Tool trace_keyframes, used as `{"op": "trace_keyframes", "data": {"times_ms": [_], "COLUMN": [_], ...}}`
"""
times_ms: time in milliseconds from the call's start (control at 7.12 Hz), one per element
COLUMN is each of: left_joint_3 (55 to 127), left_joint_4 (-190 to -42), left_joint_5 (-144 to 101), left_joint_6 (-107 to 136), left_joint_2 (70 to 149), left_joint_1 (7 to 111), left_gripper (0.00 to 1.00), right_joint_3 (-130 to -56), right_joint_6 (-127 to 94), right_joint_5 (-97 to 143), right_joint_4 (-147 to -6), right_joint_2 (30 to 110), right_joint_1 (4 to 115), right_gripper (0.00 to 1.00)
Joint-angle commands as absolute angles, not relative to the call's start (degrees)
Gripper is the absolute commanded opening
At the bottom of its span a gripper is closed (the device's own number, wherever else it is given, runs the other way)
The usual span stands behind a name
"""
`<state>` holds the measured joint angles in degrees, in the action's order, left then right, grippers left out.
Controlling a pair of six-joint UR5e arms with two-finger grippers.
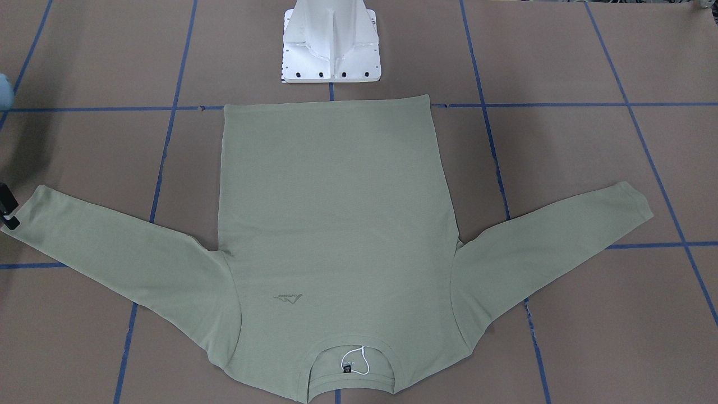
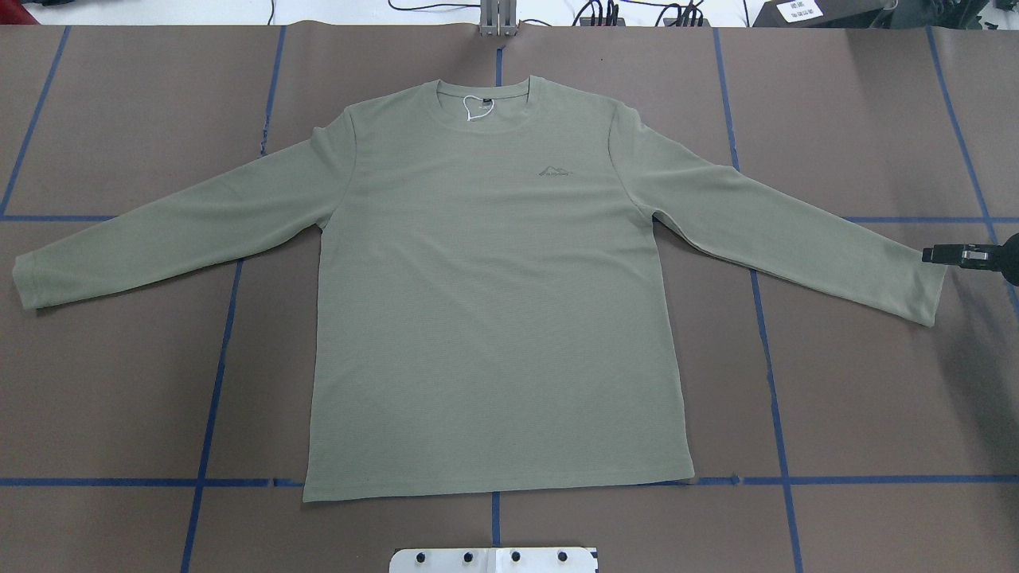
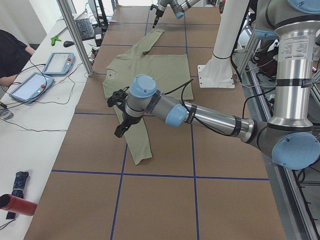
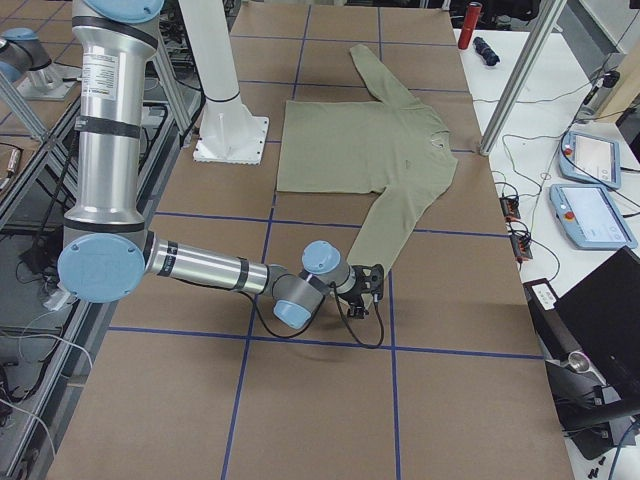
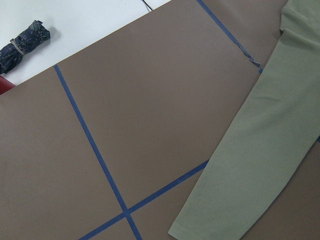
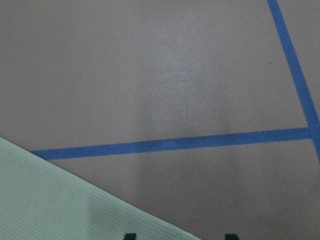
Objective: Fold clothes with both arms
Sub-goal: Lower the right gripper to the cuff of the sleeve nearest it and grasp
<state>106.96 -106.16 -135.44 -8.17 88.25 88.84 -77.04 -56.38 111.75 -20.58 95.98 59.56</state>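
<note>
The sleeve seems to be about as long as the chest [image 1: 340, 279] is wide. I expect its cuff [image 1: 32, 210] to get to the opposite armpit when I fold the sleeve across.
The pale sage-green long-sleeved shirt [image 2: 493, 302] lies flat and face up on the brown table, both sleeves spread out, its collar with black label and white string loop [image 1: 353, 362] on the far side from the robot. My right gripper [image 2: 933, 255] is low at the cuff of the shirt's right-hand sleeve [image 2: 915, 282]; it also shows in the front view [image 1: 8, 213]. In the right wrist view its fingertips [image 6: 130, 235] stand apart, one over the fabric edge, holding nothing. My left gripper [image 3: 120, 117] hovers above the other sleeve [image 3: 137, 145]; I cannot tell whether it is open or shut.
The white pedestal [image 1: 331, 45] stands just behind the shirt's hem. Blue tape lines [image 2: 215, 374] cross the brown table cover. A side table holds tablets [image 3: 57, 62], a red cylinder [image 3: 17, 205] and a rolled dark umbrella [image 5: 25, 42].
</note>
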Motion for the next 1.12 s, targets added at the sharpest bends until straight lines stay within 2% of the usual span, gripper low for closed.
{"op": "trace_keyframes", "data": {"times_ms": [0,421,982], "left_joint_3": [106.9,106.8,106.5], "left_joint_4": [-106.2,-106.2,-106.3], "left_joint_5": [-135.4,-135.4,-135.5], "left_joint_6": [-8.3,-8.4,-8.4], "left_joint_2": [88.2,88.2,88.2], "left_joint_1": [88.9,88.9,88.9], "left_gripper": [1.0,1.0,1.0], "right_joint_3": [-76.5,-76.4,-75.8], "right_joint_6": [-56.3,-56.2,-53.3], "right_joint_5": [110.7,110.5,110.2], "right_joint_4": [-20.7,-20.7,-20.7], "right_joint_2": [96.0,95.5,96.2], "right_joint_1": [58.5,58.4,58.5], "right_gripper": [0.62,0.47,0.48]}}
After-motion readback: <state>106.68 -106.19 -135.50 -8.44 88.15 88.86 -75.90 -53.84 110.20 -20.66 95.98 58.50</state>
